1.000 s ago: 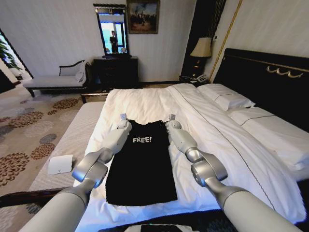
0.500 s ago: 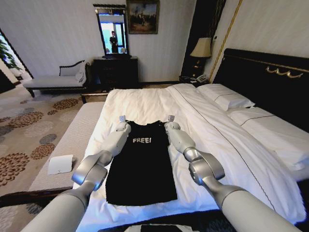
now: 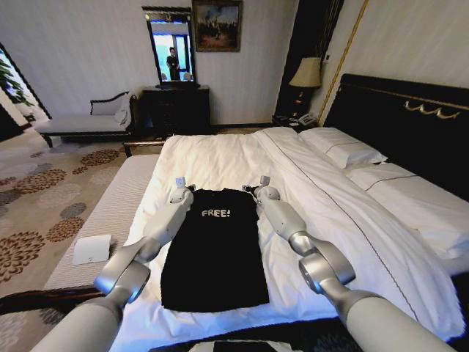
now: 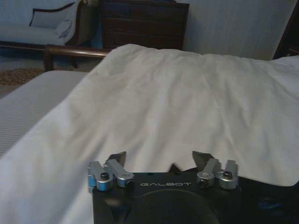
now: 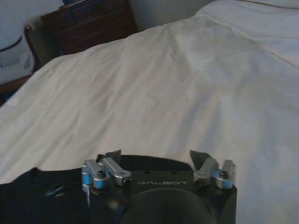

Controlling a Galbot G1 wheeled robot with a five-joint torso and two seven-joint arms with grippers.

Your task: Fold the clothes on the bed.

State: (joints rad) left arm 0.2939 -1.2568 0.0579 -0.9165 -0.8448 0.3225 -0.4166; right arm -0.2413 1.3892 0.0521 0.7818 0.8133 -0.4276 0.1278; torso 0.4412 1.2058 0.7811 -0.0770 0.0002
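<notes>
The T-shirt lies loosely spread out on the white bed. I expect all of it to slide along flat when I pull the bottom hem (image 3: 215, 308) toward me.
The clothes, a black T-shirt (image 3: 216, 249) with white "FREE!" lettering, lie flat on the white bed (image 3: 220, 154), collar away from me. My left gripper (image 3: 179, 185) rests just outside the shirt's top left corner and my right gripper (image 3: 264, 183) just outside its top right corner. In the left wrist view the left gripper (image 4: 159, 156) is open over white duvet, with a bit of the black shirt (image 4: 266, 203) beside it. In the right wrist view the right gripper (image 5: 156, 156) is open too, with the shirt (image 5: 42, 196) to one side.
A grey striped bench (image 3: 110, 213) runs along the bed's left edge, with a white object (image 3: 91, 249) on top of it. Pillows (image 3: 344, 147) and a dark headboard (image 3: 410, 125) stand to the right. A dresser (image 3: 176, 110) and chaise (image 3: 80, 121) line the far wall.
Both grippers have moved outward from the shirt's top corners, the left one leftward and the right one rightward. The shirt's top edge now lies a little lower on the duvet.
</notes>
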